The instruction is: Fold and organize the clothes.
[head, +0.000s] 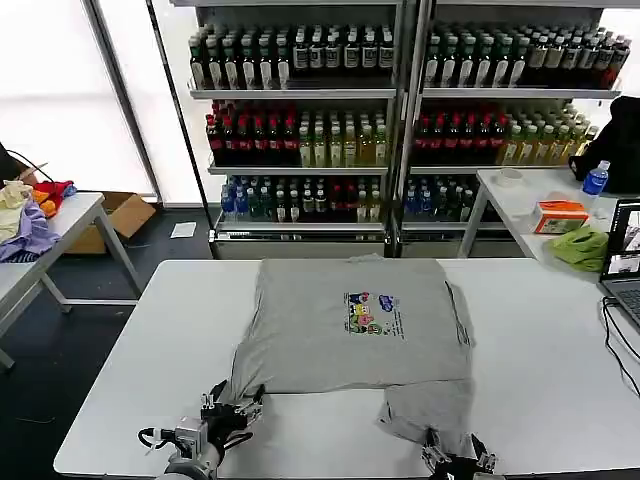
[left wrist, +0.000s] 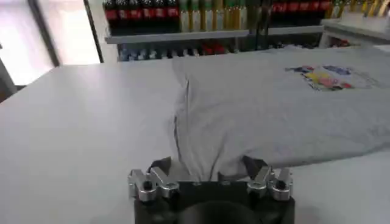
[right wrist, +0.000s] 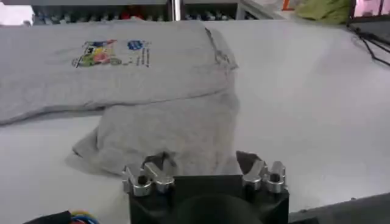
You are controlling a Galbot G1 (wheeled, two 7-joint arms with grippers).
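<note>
My gripper should expect another hidden flap at the small bump that the shirt (head: 340, 340) shows at the table's far edge (head: 367, 258) when it pulls the shirt closer.
One piece of the clothes, a light grey shirt (head: 350, 325) with a small multicoloured chest print (head: 372, 313), lies spread on the white table (head: 540, 340). Its near left corner (left wrist: 207, 158) reaches between the fingers of my left gripper (left wrist: 207, 168), which stands open at the table's front left (head: 232, 408). A narrower flap of the shirt (right wrist: 177, 131) hangs toward the front right. Its edge lies between the wide-apart fingers of my open right gripper (right wrist: 201, 163), low at the table's front edge (head: 455, 458).
Shelves of bottles (head: 400, 110) stand behind the table. A side table at the left carries a coloured garment heap (head: 30, 215), with a cardboard box (head: 120, 215) beside it. On the right are a lime-green cloth (head: 580, 248), a laptop (head: 625, 262) and cables (head: 615, 330).
</note>
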